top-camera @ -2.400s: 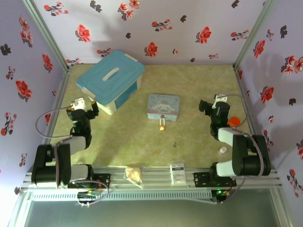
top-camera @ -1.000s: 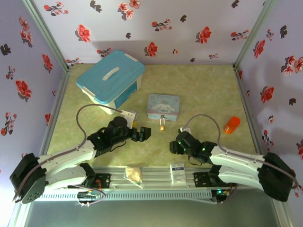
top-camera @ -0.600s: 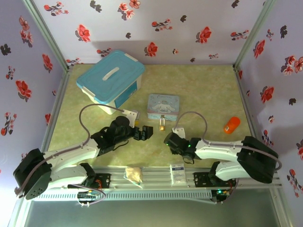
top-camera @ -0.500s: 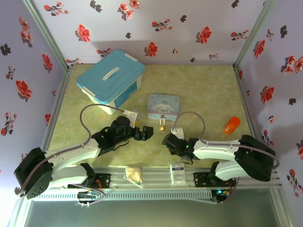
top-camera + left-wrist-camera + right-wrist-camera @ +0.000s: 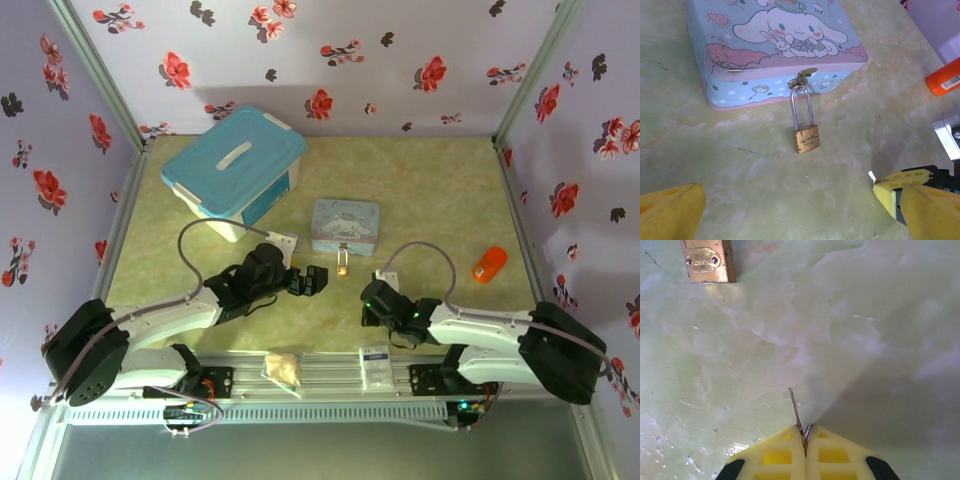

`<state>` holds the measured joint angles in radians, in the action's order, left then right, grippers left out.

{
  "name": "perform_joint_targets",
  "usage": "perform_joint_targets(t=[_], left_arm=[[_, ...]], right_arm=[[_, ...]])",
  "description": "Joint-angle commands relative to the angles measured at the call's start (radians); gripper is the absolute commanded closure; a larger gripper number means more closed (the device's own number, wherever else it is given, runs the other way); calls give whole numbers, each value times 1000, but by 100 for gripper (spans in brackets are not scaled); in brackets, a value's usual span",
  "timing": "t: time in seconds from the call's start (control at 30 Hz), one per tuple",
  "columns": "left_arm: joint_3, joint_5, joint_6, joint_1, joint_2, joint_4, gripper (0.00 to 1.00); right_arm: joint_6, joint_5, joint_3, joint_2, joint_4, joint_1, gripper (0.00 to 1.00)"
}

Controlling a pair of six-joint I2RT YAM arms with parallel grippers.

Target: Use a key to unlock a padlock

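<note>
The key is at a slant in the right gripper's fingertips, so the left gripper should hold the blade while the right gripper takes the key at a straighter angle before it unlocks the padlock.
The small brass padlock lies flat on the table, its silvery shackle hooked through the clasp of the pale blue cartoon tin. My right gripper is shut on the thin dark key; the blade sticks out ahead of the yellow fingertips, just above the table, to the right of and nearer than the padlock. My left gripper stands open a short way left of the padlock, with nothing between its fingers.
A white box with a blue lid stands at the back left. An orange cylinder lies at the right. Two small packets rest on the front rail.
Both arms have reached from the sides to the middle. The key is off the table and pinched in my right gripper, which moved far to the left. My left gripper edged closer to the padlock.
</note>
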<state>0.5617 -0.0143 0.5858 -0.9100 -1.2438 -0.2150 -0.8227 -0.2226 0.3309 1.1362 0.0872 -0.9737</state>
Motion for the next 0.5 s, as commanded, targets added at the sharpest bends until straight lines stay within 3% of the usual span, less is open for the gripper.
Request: perform_joint_targets(t=[0.0, 0.3, 0.47], left_arm=[[21, 24, 29, -7, -29, -68, 0], [-22, 286, -8, -6, -75, -343, 4], [-37, 422, -6, 3, -100, -435, 18]], right_arm=[[71, 106, -39, -86, 12, 30, 100], [273, 338, -108, -421, -113, 64, 100], [325, 398, -84, -474, -158, 64, 100]])
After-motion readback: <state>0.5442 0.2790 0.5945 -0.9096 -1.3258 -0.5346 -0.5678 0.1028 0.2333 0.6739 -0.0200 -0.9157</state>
